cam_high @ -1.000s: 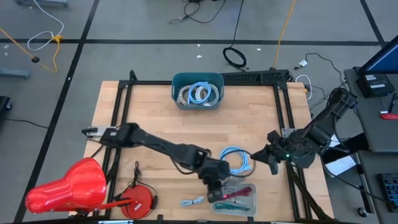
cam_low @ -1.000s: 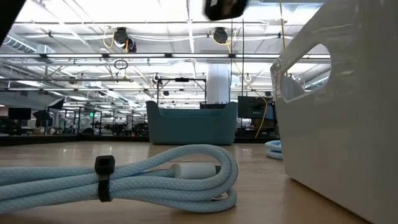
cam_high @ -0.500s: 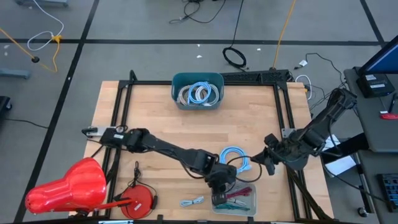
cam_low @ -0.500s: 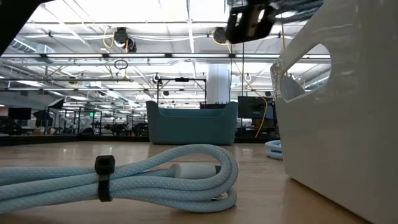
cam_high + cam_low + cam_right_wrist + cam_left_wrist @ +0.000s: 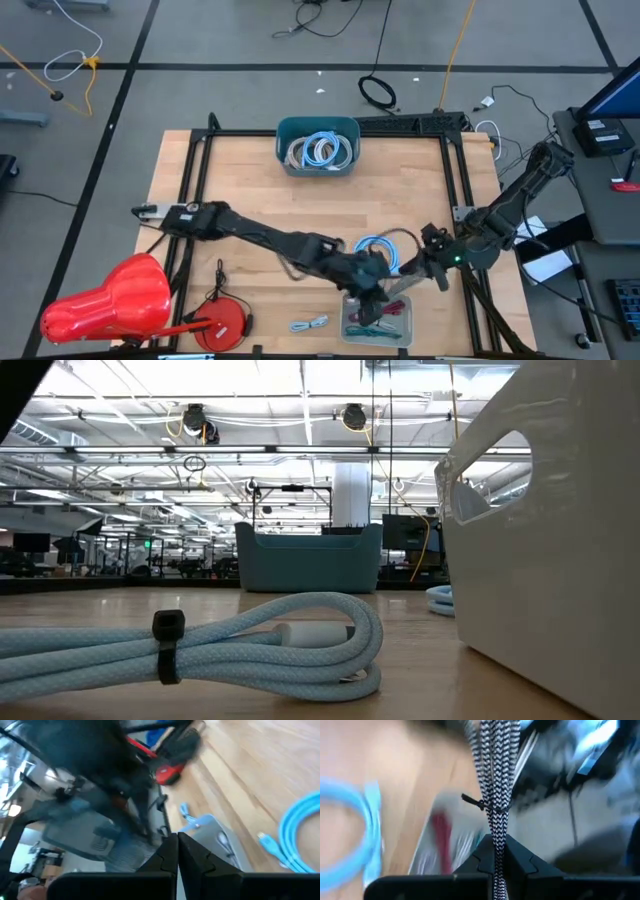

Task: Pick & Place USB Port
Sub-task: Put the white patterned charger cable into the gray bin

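The braided bundle is pinched below its tie by my left gripper while my right gripper is closed, so next my right gripper opens and grabs the bundle's loose end.
My left gripper reaches across the table and hovers above the far edge of the white tray. It is shut on a black-and-white braided cable bundle bound with a dark tie. My right gripper is shut and empty, just right of the left one, near the tray's far right corner. A bright blue cable coil lies flat on the table beyond the tray. Red and other cables lie in the tray. My left gripper pinches the braided bundle between its two fingers at one end, a little below the tie. The fingers lie along the bundle, which runs straight out past the fingertips. It is lifted clear of the table, above the tray.
A teal bin with coiled cables stands at the far middle. A pale blue tied cable lies left of the tray, close to the low camera. Red objects sit at the near left corner. A black frame borders the table.
My left gripper has moved from the tray's left side toward the table's right and slightly far, carrying the braided cable, and has risen out of the low view. My right gripper has shifted toward the left gripper and the near edge.
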